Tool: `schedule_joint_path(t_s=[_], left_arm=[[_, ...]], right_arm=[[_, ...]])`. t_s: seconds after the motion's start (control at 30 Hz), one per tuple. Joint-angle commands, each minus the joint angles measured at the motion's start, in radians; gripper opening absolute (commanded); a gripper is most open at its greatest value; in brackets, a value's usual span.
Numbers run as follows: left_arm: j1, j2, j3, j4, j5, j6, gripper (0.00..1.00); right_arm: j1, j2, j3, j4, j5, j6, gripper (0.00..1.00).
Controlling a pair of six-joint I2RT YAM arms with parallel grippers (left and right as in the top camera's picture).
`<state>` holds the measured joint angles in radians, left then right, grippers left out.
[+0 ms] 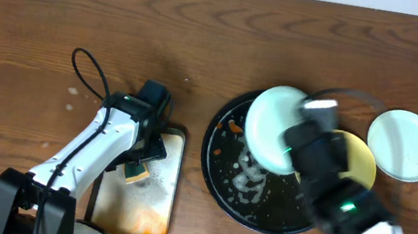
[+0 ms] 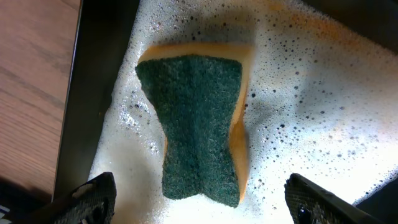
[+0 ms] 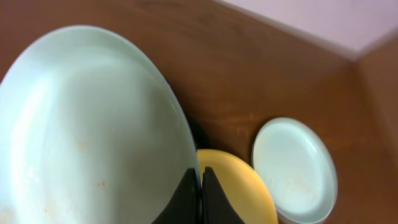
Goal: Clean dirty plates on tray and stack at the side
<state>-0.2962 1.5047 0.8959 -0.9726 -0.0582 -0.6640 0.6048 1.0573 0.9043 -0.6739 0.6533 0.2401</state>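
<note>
I have the held plate (image 1: 270,129) by its rim in my right gripper, and the mint-blue plate at the side (image 1: 405,146) is uncovered, so I should keep carrying until they stack.
My right gripper (image 1: 298,140) is shut on the rim of a mint-blue plate (image 1: 272,126) and holds it tilted above the round black tray (image 1: 219,158). In the right wrist view the fingers (image 3: 200,186) pinch that plate's edge (image 3: 93,137). A yellow plate (image 1: 360,160) lies at the tray's right edge, partly hidden by my arm; it also shows in the right wrist view (image 3: 239,186). A second mint-blue plate (image 1: 404,144) lies on the table to the right and shows in the right wrist view (image 3: 295,168). My left gripper (image 2: 199,199) is open just above a sponge (image 2: 199,127).
The green-topped yellow sponge (image 1: 135,174) lies in foam on a rectangular metal tray (image 1: 154,208) left of the black tray. White suds (image 1: 249,181) and orange smears (image 1: 234,127) lie in the black tray. A black cable (image 1: 87,70) loops above my left arm.
</note>
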Motion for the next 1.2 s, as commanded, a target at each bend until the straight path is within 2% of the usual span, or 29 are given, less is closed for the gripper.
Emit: schedule_joint_path(t_s=[0.0, 0.23, 0.37, 0.5, 0.73, 1.03, 1.07, 1.17], left_arm=[[0.005, -0.003, -0.004, -0.005, -0.006, 0.005, 0.87], [0.005, -0.003, -0.004, -0.005, -0.006, 0.005, 0.87], [0.005, -0.003, -0.004, -0.005, -0.006, 0.005, 0.87], [0.005, -0.003, -0.004, -0.005, -0.006, 0.005, 0.87], [0.005, -0.003, -0.004, -0.005, -0.006, 0.005, 0.87], [0.005, -0.003, -0.004, -0.005, -0.006, 0.005, 0.87], [0.005, -0.003, -0.004, -0.005, -0.006, 0.005, 0.87], [0.005, -0.003, -0.004, -0.005, -0.006, 0.005, 0.87]], right_arm=[[-0.205, -0.032, 0.066, -0.019, -0.272, 0.11, 0.01], [-0.687, -0.028, 0.076, -0.018, -0.543, 0.175, 0.01], [-0.932, 0.0, 0.076, -0.014, -0.566, 0.205, 0.01], [-1.103, 0.054, 0.076, -0.014, -0.569, 0.22, 0.01], [-1.28, 0.203, 0.076, 0.053, -0.599, 0.241, 0.01], [-1.304, 0.358, 0.076, 0.113, -0.636, 0.243, 0.01], [-1.304, 0.362, 0.076, 0.129, -0.637, 0.242, 0.07], [-1.298, 0.351, 0.076, 0.165, -0.663, 0.21, 0.4]])
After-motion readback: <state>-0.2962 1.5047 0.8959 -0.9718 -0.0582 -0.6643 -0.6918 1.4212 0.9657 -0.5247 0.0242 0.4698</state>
